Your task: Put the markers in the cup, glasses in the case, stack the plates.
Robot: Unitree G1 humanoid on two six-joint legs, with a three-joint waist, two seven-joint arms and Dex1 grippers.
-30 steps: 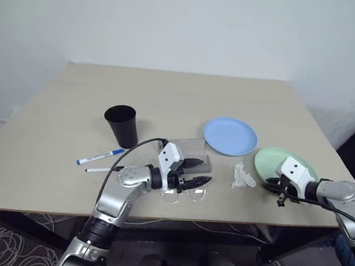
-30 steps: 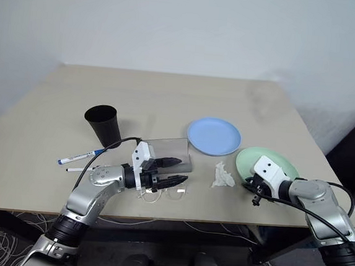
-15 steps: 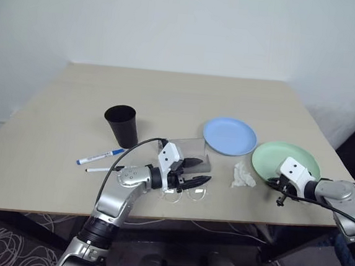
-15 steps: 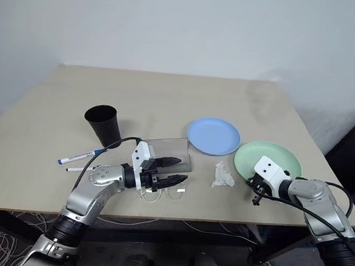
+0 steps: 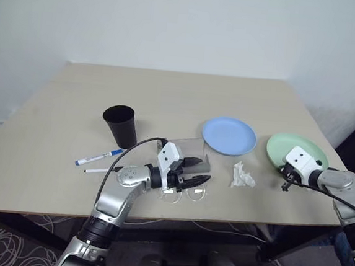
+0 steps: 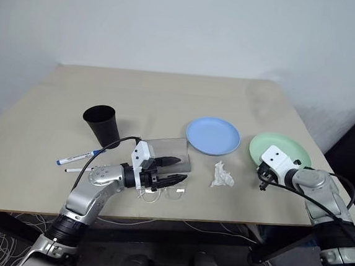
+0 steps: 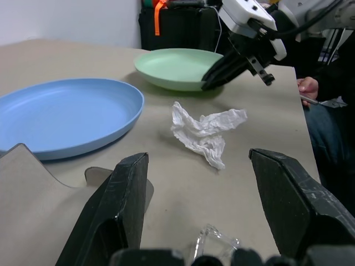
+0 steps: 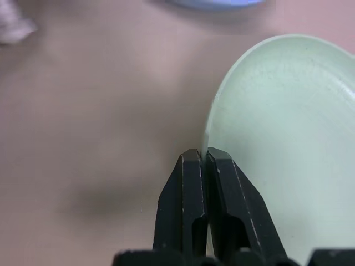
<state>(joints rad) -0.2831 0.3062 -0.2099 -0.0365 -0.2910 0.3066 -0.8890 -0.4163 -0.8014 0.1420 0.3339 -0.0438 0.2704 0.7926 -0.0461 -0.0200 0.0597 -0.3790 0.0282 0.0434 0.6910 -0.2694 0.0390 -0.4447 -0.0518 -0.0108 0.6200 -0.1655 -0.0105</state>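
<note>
The robot's right gripper pinches the green plate's rim (image 8: 206, 134) and the blue plate (image 5: 229, 136) lies empty, so it should keep carrying until the green plate covers the blue plate.
My left gripper (image 5: 198, 173) hangs open just above the clear-framed glasses (image 5: 187, 193), beside the grey case (image 5: 189, 154) with its translucent lid. The glasses' frame (image 7: 216, 244) shows low between its fingers. My right gripper (image 8: 202, 155) is shut on the near rim of the mint green plate (image 5: 299, 148), at the table's right edge. The light blue plate (image 5: 228, 135) lies to the left of the green one. The black cup (image 5: 120, 123) stands upright at mid left. A blue-capped marker (image 5: 99, 157) and a thinner marker (image 5: 100, 170) lie in front of it.
A crumpled white tissue (image 5: 243, 175) lies between the case and the green plate. The green plate sits close to the table's right edge (image 5: 331, 184). A person's hand (image 7: 307, 88) shows beyond that edge.
My right gripper has moved to the right and farther back, and the green plate has moved with it toward the table's right edge. The left arm has stayed still.
</note>
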